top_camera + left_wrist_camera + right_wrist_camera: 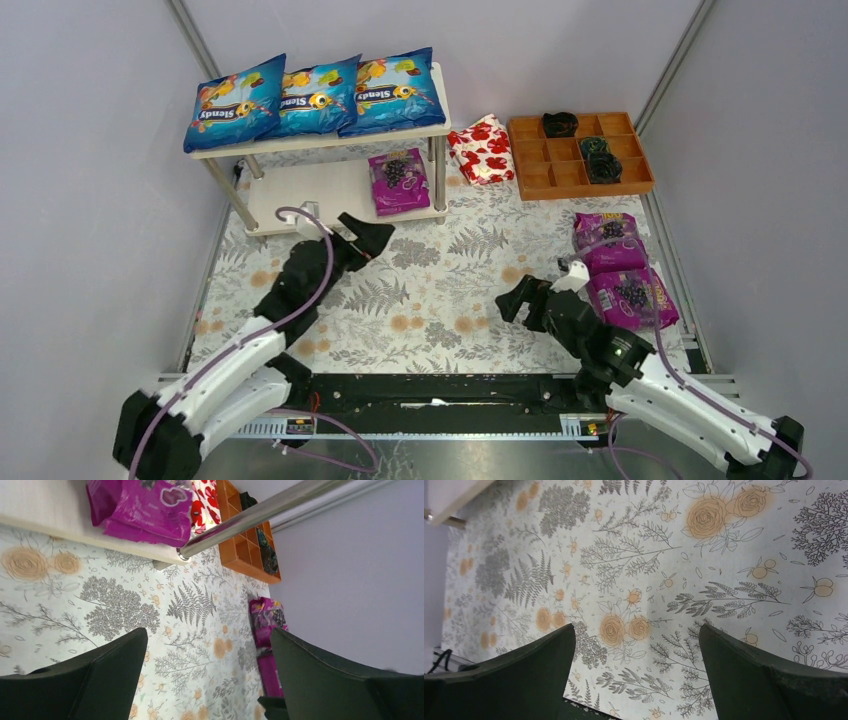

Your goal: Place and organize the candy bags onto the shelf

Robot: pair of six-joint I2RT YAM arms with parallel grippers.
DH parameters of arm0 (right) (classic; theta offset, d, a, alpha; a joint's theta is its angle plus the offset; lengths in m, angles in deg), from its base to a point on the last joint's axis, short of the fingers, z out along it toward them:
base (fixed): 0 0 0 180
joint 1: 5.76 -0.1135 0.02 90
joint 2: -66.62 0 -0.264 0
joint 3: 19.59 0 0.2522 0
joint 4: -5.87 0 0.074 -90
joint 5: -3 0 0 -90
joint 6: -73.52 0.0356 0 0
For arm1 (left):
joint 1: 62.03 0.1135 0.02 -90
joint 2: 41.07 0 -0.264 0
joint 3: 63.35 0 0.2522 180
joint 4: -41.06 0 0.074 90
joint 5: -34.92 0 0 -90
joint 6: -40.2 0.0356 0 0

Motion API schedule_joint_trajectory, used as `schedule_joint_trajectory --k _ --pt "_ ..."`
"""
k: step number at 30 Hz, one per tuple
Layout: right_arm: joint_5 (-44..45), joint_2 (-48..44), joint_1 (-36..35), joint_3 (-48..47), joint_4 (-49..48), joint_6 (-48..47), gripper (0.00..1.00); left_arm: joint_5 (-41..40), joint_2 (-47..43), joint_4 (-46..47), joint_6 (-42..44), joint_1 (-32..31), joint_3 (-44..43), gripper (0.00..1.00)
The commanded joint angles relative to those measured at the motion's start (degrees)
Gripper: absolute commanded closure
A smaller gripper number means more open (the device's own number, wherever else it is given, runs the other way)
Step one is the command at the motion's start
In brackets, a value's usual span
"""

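Observation:
My left gripper is too far away to reach the purple bag nearer the tray (613,228), so my right gripper should bring that bag to the table's middle (468,286) for my left gripper.
Three blue candy bags (315,96) lie side by side on the top board of the cream shelf (300,190). One purple bag (398,181) lies on the lower board at its right end; it also shows in the left wrist view (145,507). Two more purple bags (618,268) lie on the table at the right, seen in the left wrist view (267,630) too. My left gripper (368,238) is open and empty, in front of the shelf. My right gripper (520,298) is open and empty, left of the two purple bags.
A red-and-white floral packet (482,148) lies right of the shelf. A brown compartmented tray (578,154) with dark items stands at the back right. A metal shelf leg (250,515) crosses the left wrist view. Grey walls enclose the floral table cover (440,290).

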Motion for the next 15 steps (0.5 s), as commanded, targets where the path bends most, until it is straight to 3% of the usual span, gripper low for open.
schedule_joint_trajectory --k 1,9,15 --pt "-0.14 6.38 -0.43 -3.99 -1.12 -2.66 0.00 9.47 -6.75 -15.87 14.43 1.71 -9.46 0.01" --pt "0.01 24.52 -0.43 -15.91 4.11 -7.30 0.00 22.37 1.35 -19.50 27.75 1.71 -28.35 0.01" --pt "8.02 34.80 -0.31 -25.14 11.39 -10.90 0.00 23.12 4.09 -19.27 32.09 1.07 -27.91 0.01"
